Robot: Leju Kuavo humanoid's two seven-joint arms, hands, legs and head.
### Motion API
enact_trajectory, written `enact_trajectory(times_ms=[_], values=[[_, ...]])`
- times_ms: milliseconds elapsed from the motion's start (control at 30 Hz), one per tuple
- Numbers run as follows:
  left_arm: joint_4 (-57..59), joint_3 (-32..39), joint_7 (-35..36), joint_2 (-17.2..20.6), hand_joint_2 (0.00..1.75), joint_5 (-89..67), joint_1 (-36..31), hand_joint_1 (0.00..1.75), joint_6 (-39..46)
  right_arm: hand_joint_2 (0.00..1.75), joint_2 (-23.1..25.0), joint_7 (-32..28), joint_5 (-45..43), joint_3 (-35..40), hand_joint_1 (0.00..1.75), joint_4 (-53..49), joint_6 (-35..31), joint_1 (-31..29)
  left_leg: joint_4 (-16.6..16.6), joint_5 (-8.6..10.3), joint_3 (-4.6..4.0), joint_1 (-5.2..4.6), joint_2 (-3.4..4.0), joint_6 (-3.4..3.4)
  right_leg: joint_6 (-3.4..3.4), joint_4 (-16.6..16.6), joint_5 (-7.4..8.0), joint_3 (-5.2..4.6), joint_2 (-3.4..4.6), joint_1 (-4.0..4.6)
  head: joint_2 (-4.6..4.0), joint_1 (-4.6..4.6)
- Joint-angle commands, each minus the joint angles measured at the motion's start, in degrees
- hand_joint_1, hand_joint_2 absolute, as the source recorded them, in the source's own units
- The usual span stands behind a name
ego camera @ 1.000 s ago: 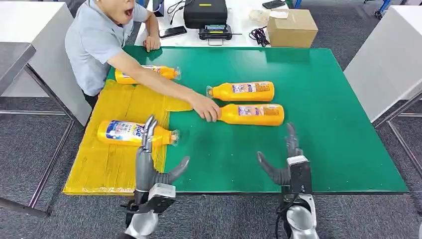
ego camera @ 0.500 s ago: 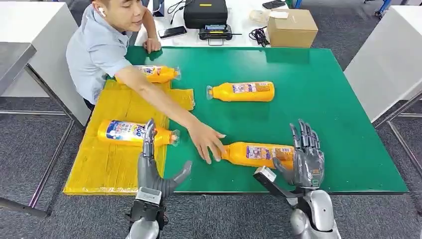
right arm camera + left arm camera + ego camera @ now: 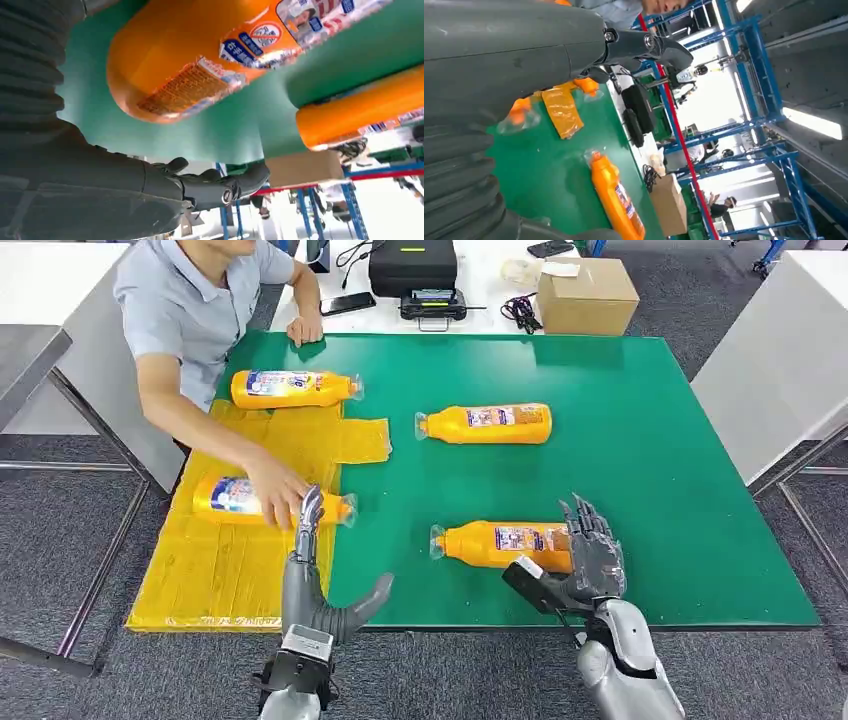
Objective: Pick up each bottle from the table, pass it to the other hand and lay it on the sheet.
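Observation:
My gripper will bring the big blue front label hidden underneath into view when it turns the nearest bottle (image 3: 505,544), because that bottle lies with its small-print label (image 3: 519,538) up.
Several orange bottles lie on their sides. The nearest bottle (image 3: 497,543) (image 3: 200,60) lies on the green table (image 3: 650,440), its base right at my right hand (image 3: 592,562). That hand's fingers stand spread behind the base and its thumb (image 3: 225,186) sticks out on the near side, apart from the bottle. My left hand (image 3: 312,585) is open at the table's front edge, holding nothing. Another bottle (image 3: 487,424) (image 3: 616,200) lies mid-table. A person's hand (image 3: 275,490) rests on a bottle (image 3: 232,500) on the yellow sheet (image 3: 220,570). A further bottle (image 3: 290,388) lies at the sheet's far end.
The person leans in at the table's far left corner. A cardboard box (image 3: 586,295), a black case (image 3: 412,265) and a phone (image 3: 347,304) sit on the white table behind. White tables flank both sides.
The person let go of the near bottle, pulled the arm back and put the hand on the sheet's bottle. My right hand came in against the near bottle's base.

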Motion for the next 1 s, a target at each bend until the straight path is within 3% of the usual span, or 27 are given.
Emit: enact_trajectory(times_ms=[33,433,1000], values=[[1.4,-2.3,1.0,2.5,1.75,-0.5,-1.8,0.0,-0.2,1.75,-1.9,1.1,-1.7,3.8,0.0,10.5,3.4,-6.1,0.0,-0.04,0.19,0.05,0.11,-0.1,-0.12,-0.1,-0.01,0.17,0.08,0.06,0.0,0.0],[2.1,-4.0,1.7,2.7,1.75,-0.4,-3.4,0.0,-0.3,1.75,-1.3,2.0,0.3,8.4,0.0,12.7,5.3,-10.7,0.0,-0.13,0.35,0.08,0.28,-0.16,-0.19,0.0,-0.05,0.26,0.23,0.09,0.0,0.0],[2.1,-4.0,1.7,2.8,1.75,-0.4,-3.4,0.0,-0.3,1.75,-1.4,2.0,0.3,8.3,0.0,12.7,5.3,-10.6,0.0,-0.1,0.27,0.07,0.13,-0.13,-0.16,0.0,-0.06,0.23,0.09,0.08,0.0,0.0]])
